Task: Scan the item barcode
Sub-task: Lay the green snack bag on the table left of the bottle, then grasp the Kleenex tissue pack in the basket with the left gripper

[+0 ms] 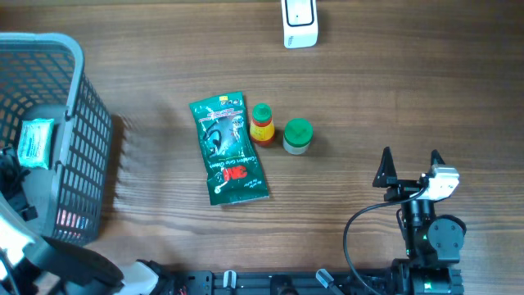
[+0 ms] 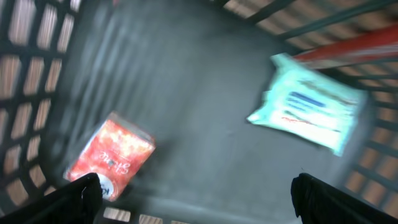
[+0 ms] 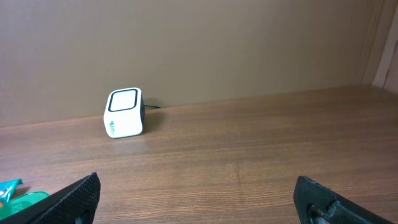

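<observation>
My left gripper is reaching down and should continue until its open fingers close around the red packet (image 2: 114, 155), since it lies clear of the teal wipes packet (image 2: 313, 102).
The white barcode scanner (image 1: 300, 23) stands at the table's far edge and shows ahead of the right wrist, scanner (image 3: 124, 112). My left gripper (image 2: 196, 194) hangs open inside the grey basket (image 1: 78, 123), holding nothing. Below it lie a red packet (image 2: 112, 155), next to the left fingertip, and a teal wipes packet (image 2: 308, 112), also seen from above as the teal packet (image 1: 37, 141). My right gripper (image 1: 409, 164) is open and empty near the front right of the table, right gripper (image 3: 196, 190), pointing toward the scanner.
A green 3M packet (image 1: 229, 149) lies flat mid-table. Beside it stand a small bottle (image 1: 261, 124) with a green cap and a green-lidded jar (image 1: 297, 136). The basket's mesh walls (image 2: 25, 74) close in around the left gripper.
</observation>
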Available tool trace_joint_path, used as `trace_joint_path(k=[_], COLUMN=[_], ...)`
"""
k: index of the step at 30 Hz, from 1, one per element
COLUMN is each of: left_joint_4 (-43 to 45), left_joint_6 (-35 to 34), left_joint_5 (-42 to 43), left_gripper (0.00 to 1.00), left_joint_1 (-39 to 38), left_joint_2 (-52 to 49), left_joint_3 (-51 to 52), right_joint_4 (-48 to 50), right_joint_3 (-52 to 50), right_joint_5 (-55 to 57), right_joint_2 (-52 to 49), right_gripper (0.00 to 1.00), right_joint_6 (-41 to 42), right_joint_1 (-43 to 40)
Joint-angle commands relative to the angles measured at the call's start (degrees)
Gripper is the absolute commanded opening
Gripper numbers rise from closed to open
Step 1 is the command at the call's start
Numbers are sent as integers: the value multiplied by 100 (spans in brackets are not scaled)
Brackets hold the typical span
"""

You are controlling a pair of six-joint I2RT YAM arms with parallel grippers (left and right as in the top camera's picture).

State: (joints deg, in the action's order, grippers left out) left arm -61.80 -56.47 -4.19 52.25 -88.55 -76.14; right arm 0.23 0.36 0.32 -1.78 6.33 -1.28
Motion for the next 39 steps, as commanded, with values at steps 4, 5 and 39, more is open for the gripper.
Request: trace_joint_path(k=[4,5,39], left_joint_4=[-188,-184,909], left_joint_6=[-1333,-1412,-391], left_joint_5=[181,177,586], left_gripper=[100,100,4], left_joint_1=[17,17,15], left_joint_2=[-708,-782,1563], left_joint_3=[205,273,122], right_joint_4=[24,24,24], right_joint_3=[-7,-7,-7], right_joint_5=[76,76,76], right_joint_2=[0,0,0], right_gripper=[100,100,100], right_joint_6=[-33,-31,-31], right_joint_1=[-20,-20,-20])
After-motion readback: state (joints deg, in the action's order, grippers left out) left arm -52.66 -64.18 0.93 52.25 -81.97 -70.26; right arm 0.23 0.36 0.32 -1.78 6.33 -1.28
